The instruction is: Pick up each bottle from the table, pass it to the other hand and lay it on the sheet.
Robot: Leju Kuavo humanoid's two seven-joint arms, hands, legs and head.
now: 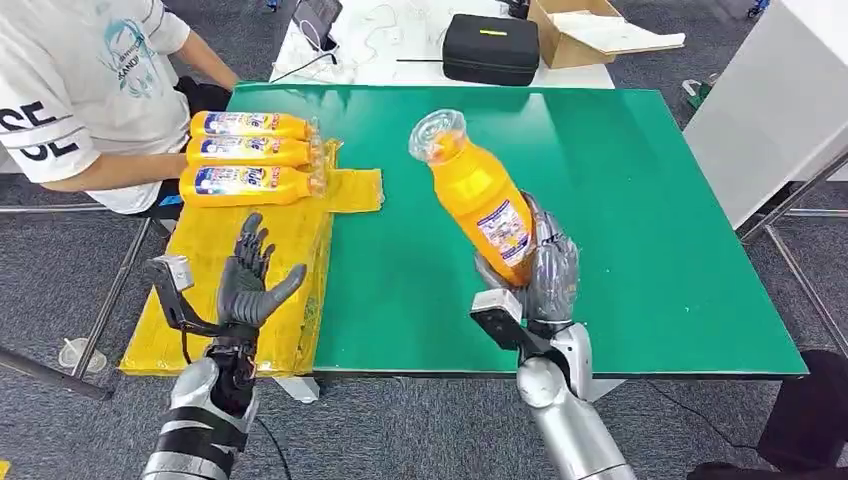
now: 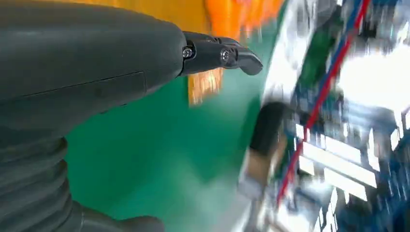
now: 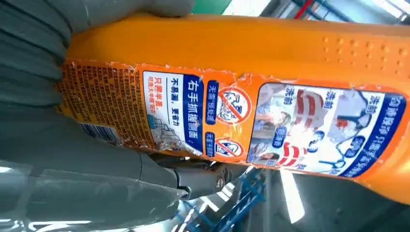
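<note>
My right gripper is about to pass the orange bottle (image 1: 486,208) to my left gripper, and once laid on the yellow sheet it will stay put rather than roll, since the laid bottles all rest steadily on their broad sides with their labels (image 1: 232,181) facing up.
My right hand (image 1: 545,270) grips an orange bottle (image 1: 478,195) by its lower part and holds it above the green table (image 1: 640,220), cap end tilted up and to the left. Close up, the bottle's label (image 3: 270,125) runs across the right wrist view, with my right hand (image 3: 72,159) wrapped round it. My left hand (image 1: 250,280) hovers open, fingers spread, over the yellow sheet (image 1: 215,250) at the table's left edge. Three orange bottles (image 1: 250,153) lie side by side at the far end of that sheet. In the left wrist view the background behind my left hand (image 2: 96,72) is blurred.
A person in a white shirt (image 1: 80,90) sits at the far left, arm close to the laid bottles. Beyond the green table stand a black case (image 1: 490,47) and a cardboard box (image 1: 580,30) on a white table. A white cabinet (image 1: 770,110) stands to the right.
</note>
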